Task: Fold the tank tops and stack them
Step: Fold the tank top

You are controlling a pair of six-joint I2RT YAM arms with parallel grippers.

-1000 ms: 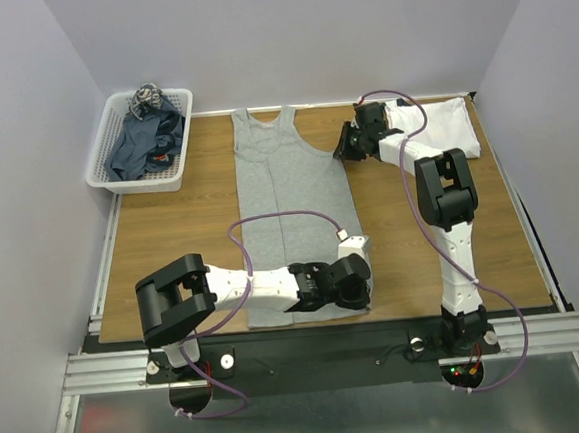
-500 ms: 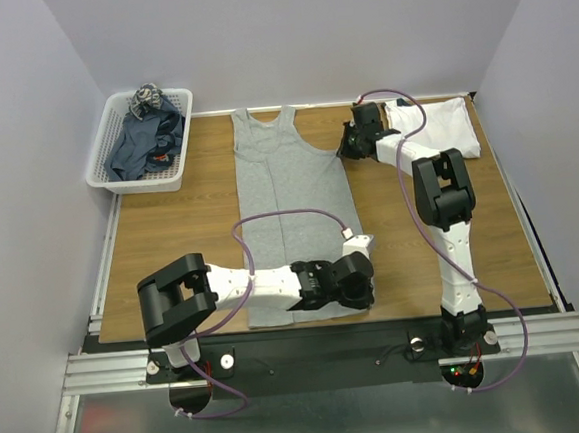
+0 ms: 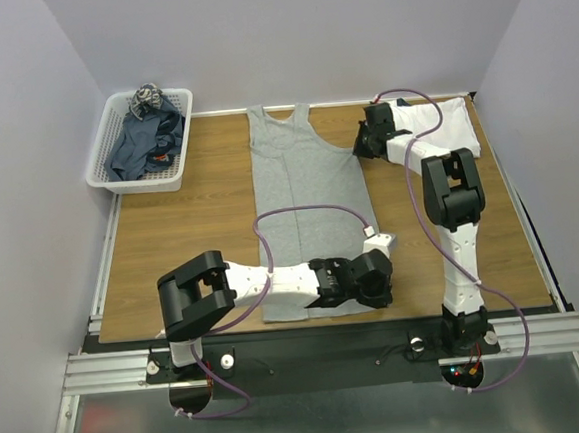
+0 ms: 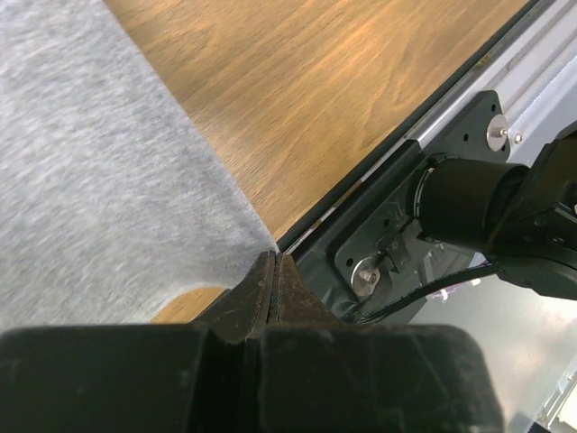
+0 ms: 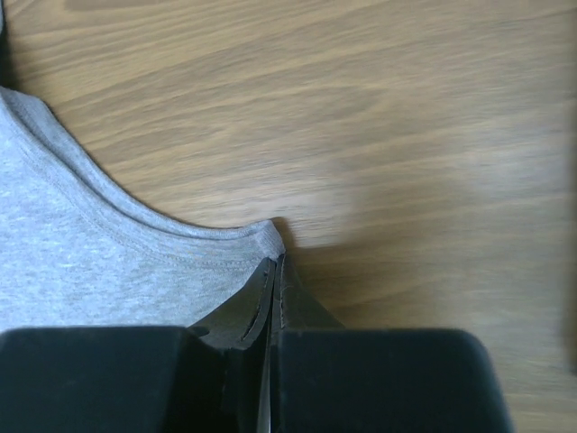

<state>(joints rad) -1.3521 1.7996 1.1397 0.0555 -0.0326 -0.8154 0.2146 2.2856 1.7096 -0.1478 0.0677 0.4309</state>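
The tank top's armhole corner (image 3: 352, 152) is stretched tight and lies out away from the middle, so my right gripper should pick the corner up and fold it in to the tank top's folded edge (image 3: 287, 162).
A light heather-grey tank top (image 3: 309, 210) lies flat and lengthwise on the wooden table (image 3: 181, 235), straps at the far end. My left gripper (image 3: 375, 282) is shut on its near right hem corner (image 4: 257, 245) by the table's front edge. My right gripper (image 3: 360, 147) is shut on its right armhole corner (image 5: 267, 236). A folded white tank top (image 3: 441, 124) lies at the far right, behind the right arm. Dark blue-grey tank tops (image 3: 143, 140) are heaped in the basket.
A white plastic lattice basket (image 3: 106, 178) stands at the far left corner. Metal rails (image 3: 310, 350) run along the table's front edge, with the arm bases on them. Grey walls close in the left, right and back.
Both grippers have dragged the grey tank top to the right across the table, keeping hold of its right edge.
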